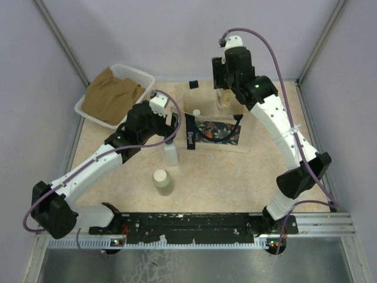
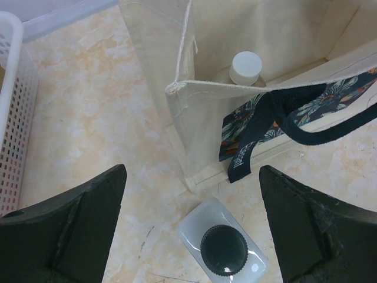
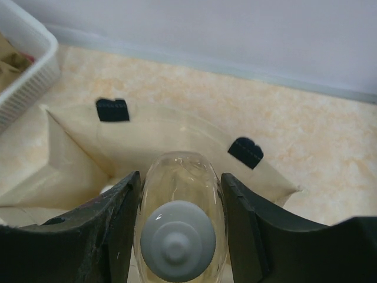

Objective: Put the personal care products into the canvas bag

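The clear bottle [image 1: 224,98] is upright over the bag's loose end [image 1: 237,108], away from the white cap, so my right gripper should continue to lower it down to the bag's bottom.
The canvas bag [image 1: 219,133] stands open at mid-table, floral panel facing me. My right gripper [image 3: 181,180] is shut on a clear bottle with a silver cap [image 3: 177,243], held upright over the bag's open mouth [image 3: 76,159]. From above, that bottle [image 1: 223,101] hangs at the bag's far side. A white cap [image 2: 245,66] of a bottle shows inside the bag [image 2: 200,130]. My left gripper [image 2: 193,200] is open, above a white bottle with a black cap [image 2: 224,250] that stands beside the bag's corner. A pale green bottle [image 1: 163,181] stands nearer me.
A white plastic tub [image 1: 141,73] with brown cloth sits at the back left, its mesh wall [image 2: 15,118] close to my left gripper. The bag's black strap [image 2: 247,156] droops over its front. Walls and frame posts enclose the table; a black rail [image 1: 188,223] runs along the near edge.
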Available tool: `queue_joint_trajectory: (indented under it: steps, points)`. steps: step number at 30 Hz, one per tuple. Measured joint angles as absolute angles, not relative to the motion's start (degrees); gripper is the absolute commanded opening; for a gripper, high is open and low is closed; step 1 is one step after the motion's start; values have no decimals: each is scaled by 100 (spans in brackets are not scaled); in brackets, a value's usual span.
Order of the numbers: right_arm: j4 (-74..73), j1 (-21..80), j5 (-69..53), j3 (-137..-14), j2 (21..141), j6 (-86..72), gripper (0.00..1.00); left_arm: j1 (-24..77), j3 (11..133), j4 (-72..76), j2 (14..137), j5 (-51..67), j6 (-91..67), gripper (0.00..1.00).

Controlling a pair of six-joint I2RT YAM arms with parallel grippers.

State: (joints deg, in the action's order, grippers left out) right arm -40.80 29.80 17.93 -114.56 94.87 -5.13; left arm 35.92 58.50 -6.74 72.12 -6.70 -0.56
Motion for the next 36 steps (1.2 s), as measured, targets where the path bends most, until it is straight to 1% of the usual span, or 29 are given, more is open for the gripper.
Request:
queue_joint_trajectory:
  steps: [5,10,19,30,31,33,34,35,36]
  points:
    - [-3924,2858,1817,-10261,9489,-515,0,3590,5850,-624,7223,-633,-56,99]
    - [-3815,2786,1977,-9378,9494,-513,0,3590,5841,-593,7223,-620,-56,99]
    - [-3267,2484,1894,-8416,9494,-624,0,3590,5833,-556,7231,-596,-56,99]
    - [-3133,1944,1865,-7839,9430,-770,0,3590,5833,-504,7413,-523,-60,99]
    - [-3135,1933,1870,-7815,9411,-768,6,3590,5833,-504,7437,-508,-60,99]
    - [-3140,1920,1883,-7787,9373,-764,26,3590,5833,-504,7481,-489,-60,99]
    - [-3140,1916,1883,-7787,9369,-764,41,3590,5833,-504,7496,-486,-60,100]
    - [-3135,1916,1872,-7784,9362,-762,63,3590,5833,-506,7507,-486,-60,99]
    - [-3120,1916,1855,-7765,9349,-757,88,3590,5833,-508,7507,-486,-60,99]
